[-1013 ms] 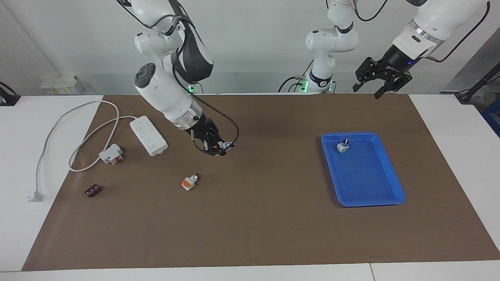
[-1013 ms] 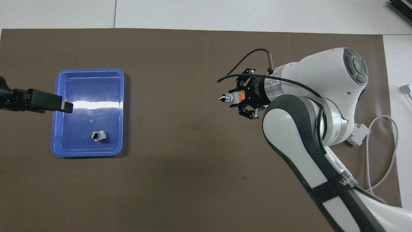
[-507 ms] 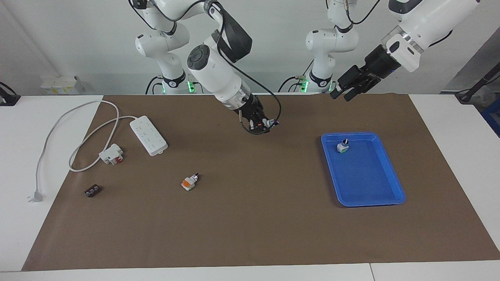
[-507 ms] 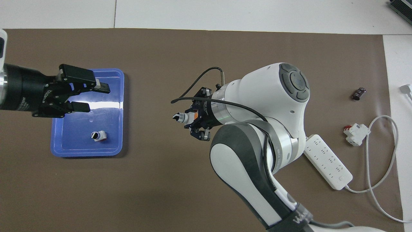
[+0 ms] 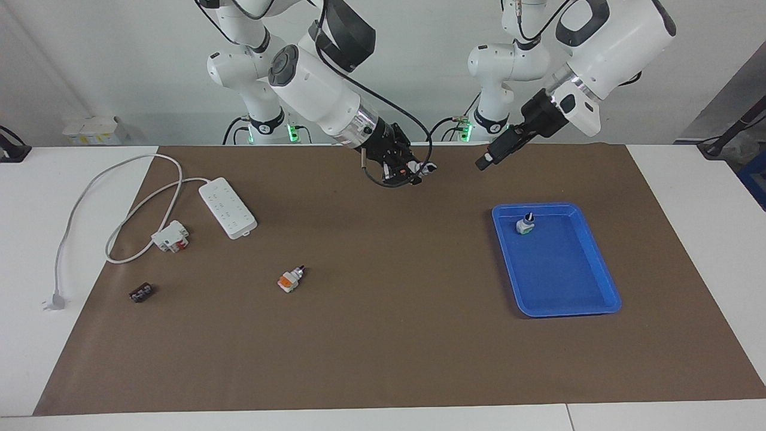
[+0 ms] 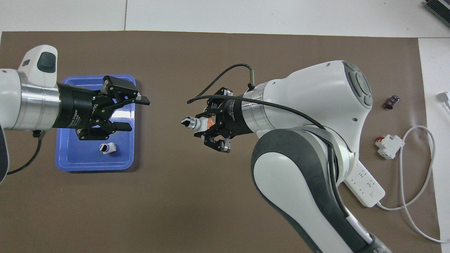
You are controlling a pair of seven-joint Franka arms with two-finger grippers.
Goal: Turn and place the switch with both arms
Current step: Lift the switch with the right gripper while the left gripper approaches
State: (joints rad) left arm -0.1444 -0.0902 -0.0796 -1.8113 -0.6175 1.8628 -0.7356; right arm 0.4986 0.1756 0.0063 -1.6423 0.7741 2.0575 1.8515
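Note:
I expect the whole switch to move with its black knob point(image 6: 186, 122) when my left gripper carries it, because the silver collar point(image 6: 192, 123) sits close against the switch's white body.
My right gripper point(image 5: 412, 170) point(image 6: 207, 125) is shut on the switch point(image 5: 425, 169) point(image 6: 191, 123) and holds it in the air over the middle of the brown mat, nearer to the robots. The switch's black knob points toward my left gripper. Its orange section shows between the fingers. My left gripper point(image 5: 485, 160) point(image 6: 139, 115) is open and empty, in the air over the edge of the blue tray point(image 5: 598, 299) point(image 6: 70, 163), facing the switch with a gap between them.
A green-based switch point(image 5: 525, 225) point(image 6: 107, 148) stands in the tray. A second orange switch point(image 5: 290, 279) lies on the mat. A power strip point(image 5: 227, 207) point(image 6: 364, 188), a white-and-red block point(image 5: 172, 236) point(image 6: 389, 146) and a small black part point(image 5: 141, 293) point(image 6: 392, 102) lie toward the right arm's end.
My right gripper has risen and carried the switch toward the left arm's end. My left arm has swung in toward it, its gripper now pointing at the switch.

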